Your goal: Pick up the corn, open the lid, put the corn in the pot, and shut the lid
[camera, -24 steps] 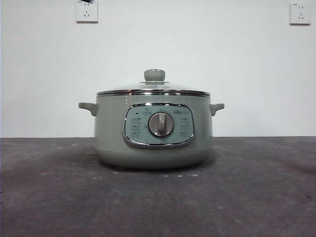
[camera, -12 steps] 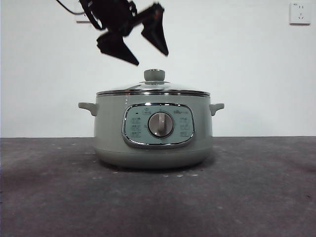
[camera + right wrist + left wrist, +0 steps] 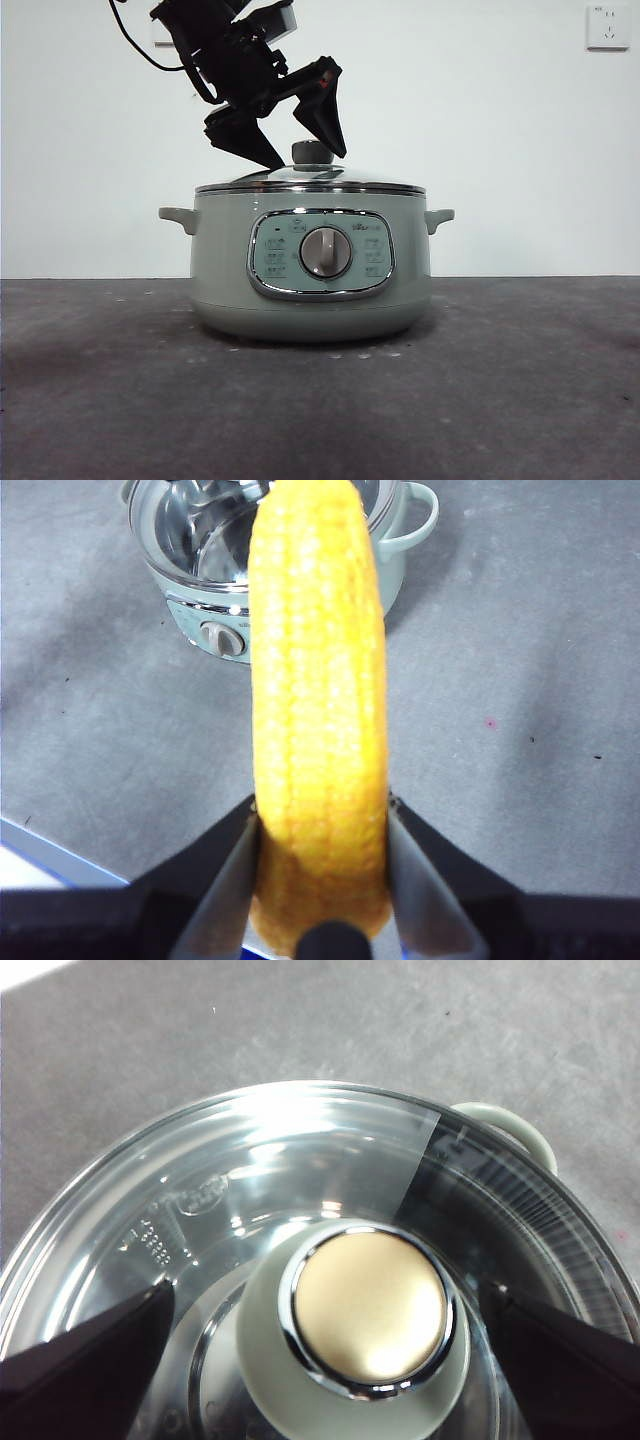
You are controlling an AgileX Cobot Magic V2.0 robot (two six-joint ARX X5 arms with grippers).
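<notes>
The whole glass lid point(image 3: 362, 177) will come off freely when I lift the knob, because the lid's unbroken metal rim point(image 3: 310, 187) just rests around the top of the pot.
The pale green pot point(image 3: 310, 265) stands in the middle of the table with its glass lid point(image 3: 310, 182) on. My left gripper point(image 3: 300, 150) is open and straddles the lid's green knob point(image 3: 312, 152), one jaw on each side, not touching it. In the left wrist view the knob point(image 3: 365, 1310) sits between my two jaws above the lid's glass point(image 3: 200, 1190). My right gripper point(image 3: 320, 865) is shut on the yellow corn point(image 3: 318, 680) and holds it high above the table, away from the pot point(image 3: 395, 560). The right gripper is out of the front view.
The grey table point(image 3: 520, 380) spreads around the pot. A white wall with two sockets point(image 3: 608, 27) stands behind. The pot's side handles point(image 3: 438, 218) stick out on both sides.
My left gripper came in from the top left and dropped down until its open jaws stand on either side of the lid's knob. The pot and lid have not moved.
</notes>
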